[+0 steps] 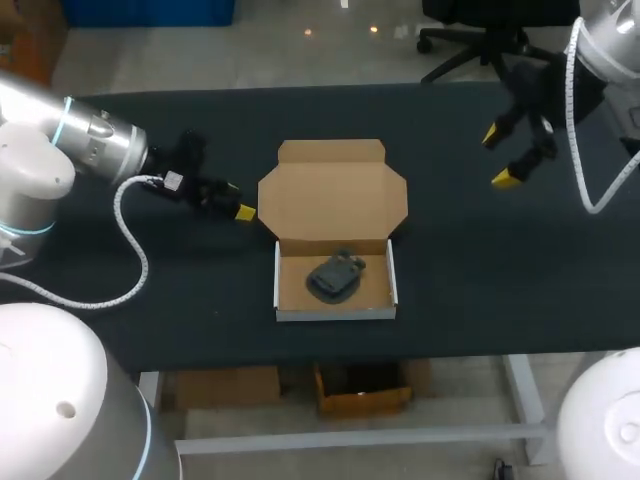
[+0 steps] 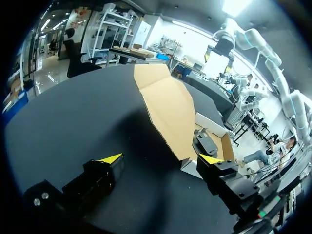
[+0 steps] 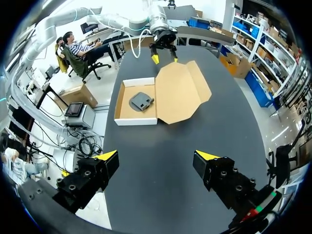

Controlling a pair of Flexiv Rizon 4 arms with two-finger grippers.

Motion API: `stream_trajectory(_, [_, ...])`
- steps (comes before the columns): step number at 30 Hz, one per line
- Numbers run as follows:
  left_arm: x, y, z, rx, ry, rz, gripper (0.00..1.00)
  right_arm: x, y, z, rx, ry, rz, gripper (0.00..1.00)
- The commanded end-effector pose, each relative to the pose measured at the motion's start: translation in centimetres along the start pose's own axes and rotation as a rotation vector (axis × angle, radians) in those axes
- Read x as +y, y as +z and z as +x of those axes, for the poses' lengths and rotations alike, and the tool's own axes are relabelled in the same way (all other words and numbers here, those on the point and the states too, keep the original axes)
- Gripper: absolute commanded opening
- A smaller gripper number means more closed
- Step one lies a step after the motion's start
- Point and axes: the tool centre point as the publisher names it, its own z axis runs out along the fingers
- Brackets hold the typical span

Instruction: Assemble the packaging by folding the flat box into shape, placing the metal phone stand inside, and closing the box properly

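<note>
The lid has a crease [image 1: 331,163] across it before its far flap [image 1: 331,151], so the flap will bend toward the tray and stay bent when I push it.
The cardboard box [image 1: 285,300] stands at the table's middle with its tray folded up and white on the outside. Its lid [image 1: 333,195] stands open, slanting up behind the tray. The dark grey metal phone stand [image 1: 335,277] lies inside the tray. My left gripper [image 1: 236,203] is low, just left of the lid's edge, open and empty. In the left wrist view the lid [image 2: 165,105] and the stand [image 2: 204,142] lie ahead of its open fingers [image 2: 111,159]. My right gripper [image 1: 500,156] hangs open above the back right. The right wrist view has the box [image 3: 122,105] far ahead.
Black table [image 1: 480,290] with bare cloth left, right and in front of the box. The left arm's white cable [image 1: 130,240] loops over the table's left part. The table's front edge runs just below the tray.
</note>
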Motion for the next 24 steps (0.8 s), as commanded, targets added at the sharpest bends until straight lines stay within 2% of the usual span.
stream_trajectory(1, [-0.9, 1.0, -0.8, 0.088, 0.000, -0.020, 1.00, 0.5, 0.1, -0.3, 0.002, 0.003, 0.014, 1.00])
stream_trajectory(4, [-1.4, 1.5, -0.8, 0.128, -0.011, -0.020, 1.00, 0.5, 0.2, -0.4, -0.005, 0.011, 0.026, 1.00])
stream_trajectory(17, [-2.6, 3.0, 0.2, 0.194, -0.033, -0.030, 1.00, 0.5, 0.5, -0.9, -0.015, 0.028, 0.050, 1.00])
stream_trajectory(21, [-3.0, 3.5, 0.7, 0.220, -0.020, -0.036, 0.85, 0.5, 0.7, -1.1, -0.014, 0.032, 0.051, 1.00])
stream_trajectory(24, [-3.1, 4.0, 1.0, 0.232, -0.016, -0.048, 0.78, 0.5, 0.7, -1.1, -0.014, 0.034, 0.052, 1.00])
